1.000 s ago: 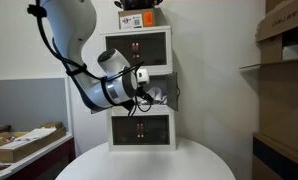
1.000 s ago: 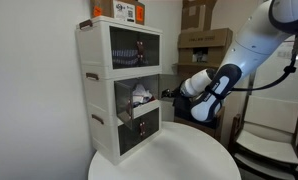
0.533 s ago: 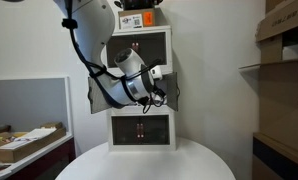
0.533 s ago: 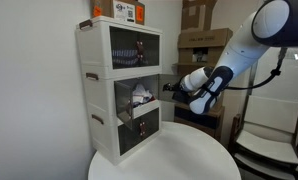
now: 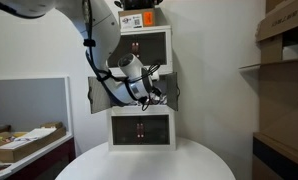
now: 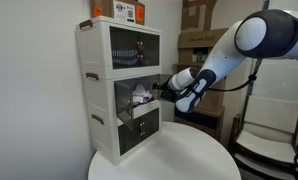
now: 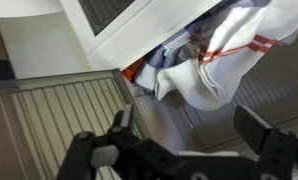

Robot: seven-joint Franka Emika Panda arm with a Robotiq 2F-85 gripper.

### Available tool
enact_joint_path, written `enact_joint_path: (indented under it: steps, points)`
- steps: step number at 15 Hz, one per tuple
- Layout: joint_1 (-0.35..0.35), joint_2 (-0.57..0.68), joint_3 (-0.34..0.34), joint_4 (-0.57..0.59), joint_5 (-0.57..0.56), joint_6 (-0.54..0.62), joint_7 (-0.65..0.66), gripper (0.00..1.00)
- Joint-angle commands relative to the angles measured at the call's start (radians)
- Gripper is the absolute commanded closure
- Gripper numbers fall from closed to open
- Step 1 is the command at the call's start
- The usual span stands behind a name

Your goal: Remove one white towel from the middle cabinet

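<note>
The white towel's loose front fold (image 7: pixel 195 86) faces the gripper's open fingers, so the robot's gripper should keep going into the open middle compartment (image 6: pixel 142 94) and close on that fold.
A white three-level cabinet (image 5: pixel 139 45) stands on a round table and also shows side-on in an exterior view (image 6: pixel 99 80). Its middle compartment is open, with the flap hanging out. White towels (image 6: pixel 141 96) are heaped inside. In the wrist view a white towel with a red stripe (image 7: pixel 214 60) spills out over the compartment floor, with bluish cloth beside it. My gripper (image 7: pixel 189 135) is open and empty, with its fingers (image 7: pixel 119 125) just short of the towels. In both exterior views it sits at the compartment mouth (image 5: pixel 149 90) (image 6: pixel 157 92).
The white round table (image 6: pixel 169 160) carries the cabinet. A cardboard box with orange labels sits on top of the cabinet. Shelves with cardboard boxes (image 5: pixel 284 40) stand to one side. A cluttered side table (image 5: pixel 24 140) and a chair (image 6: pixel 269 140) are nearby.
The arm has shifted the open gripper a little at the mouth of the middle compartment. The towels have not moved.
</note>
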Motion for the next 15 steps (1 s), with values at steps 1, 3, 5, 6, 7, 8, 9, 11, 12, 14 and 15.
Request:
enact_joint_path:
  steps: [1, 3, 5, 6, 7, 8, 9, 11, 12, 14, 15]
  points:
    - [0.060, 0.081, -0.023, 0.126, 0.074, -0.059, -0.023, 0.00]
    - [0.121, 0.110, -0.069, 0.177, 0.144, -0.105, -0.042, 0.00]
    - [0.186, 0.141, -0.119, 0.223, 0.240, -0.136, -0.089, 0.00]
    - [0.217, 0.155, -0.142, 0.242, 0.285, -0.148, -0.124, 0.00]
    - [0.257, 0.172, -0.181, 0.262, 0.308, -0.155, -0.124, 0.00]
    - [0.292, 0.189, -0.217, 0.280, 0.328, -0.160, -0.122, 0.00]
    - [0.328, 0.205, -0.255, 0.295, 0.346, -0.166, -0.119, 0.00]
    - [0.387, 0.234, -0.314, 0.316, 0.373, -0.173, -0.111, 0.00]
    - [0.413, 0.246, -0.341, 0.323, 0.384, -0.176, -0.108, 0.00]
    - [0.453, 0.273, -0.382, 0.342, 0.405, -0.179, -0.103, 0.00]
    - [0.468, 0.286, -0.398, 0.352, 0.414, -0.180, -0.101, 0.00]
